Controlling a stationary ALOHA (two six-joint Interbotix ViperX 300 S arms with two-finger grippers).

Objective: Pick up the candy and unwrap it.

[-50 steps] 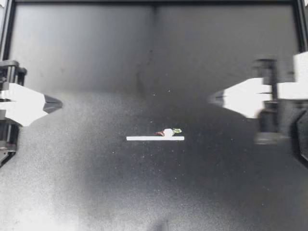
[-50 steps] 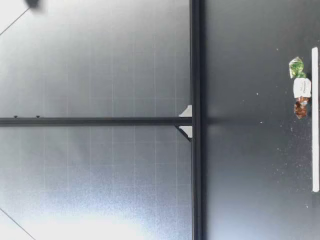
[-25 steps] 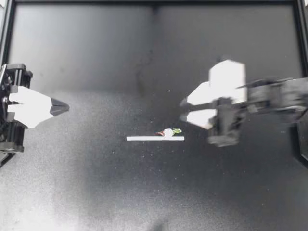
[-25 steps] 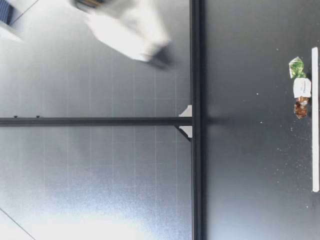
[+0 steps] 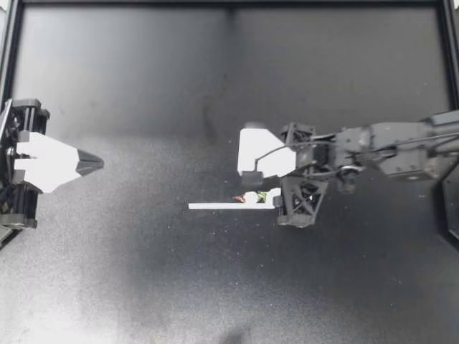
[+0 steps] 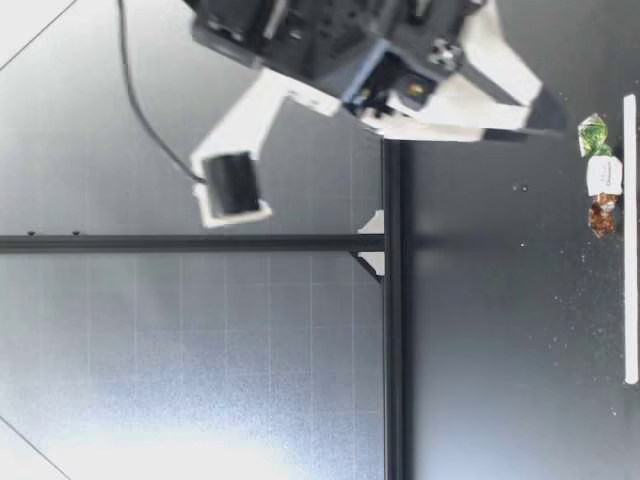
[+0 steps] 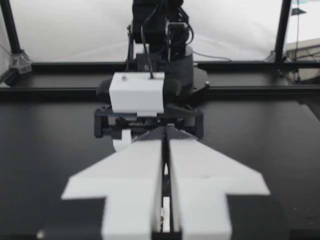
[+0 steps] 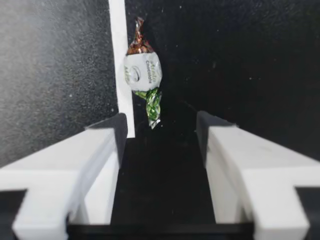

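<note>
The candy's wrapper (image 8: pixel 143 72) will untwist and spread out at the green end when the robot pulls both ends, because the green end is gathered into a thin twisted neck (image 8: pixel 151 94).
The candy (image 5: pixel 251 197) is a small white sweet with a green twist and a brown twist. It lies on the black table against a white strip (image 5: pixel 215 206). My right gripper (image 5: pixel 262 189) hovers open just to its right, above its green end. In the right wrist view the candy (image 8: pixel 142 72) lies just ahead of the open gripper (image 8: pixel 160 125), not between the fingers (image 8: pixel 107 145). In the low view my right gripper (image 6: pixel 548 114) hangs a little above the candy (image 6: pixel 603 176). My left gripper (image 5: pixel 97 163) is shut and empty at the table's left edge; in its own view the left gripper (image 7: pixel 165 137) has both fingers pressed together.
A dark frame rail (image 5: pixel 229 3) bounds the table at the back and sides. My right arm (image 5: pixel 387 147) reaches in from the right. The left wrist view shows that right arm (image 7: pixel 150 90) straight ahead across the black table (image 7: pixel 50 130).
My right gripper has opened and swung in from the right edge down to the candy. The left gripper edged slightly inward and stays shut. The candy has not moved.
</note>
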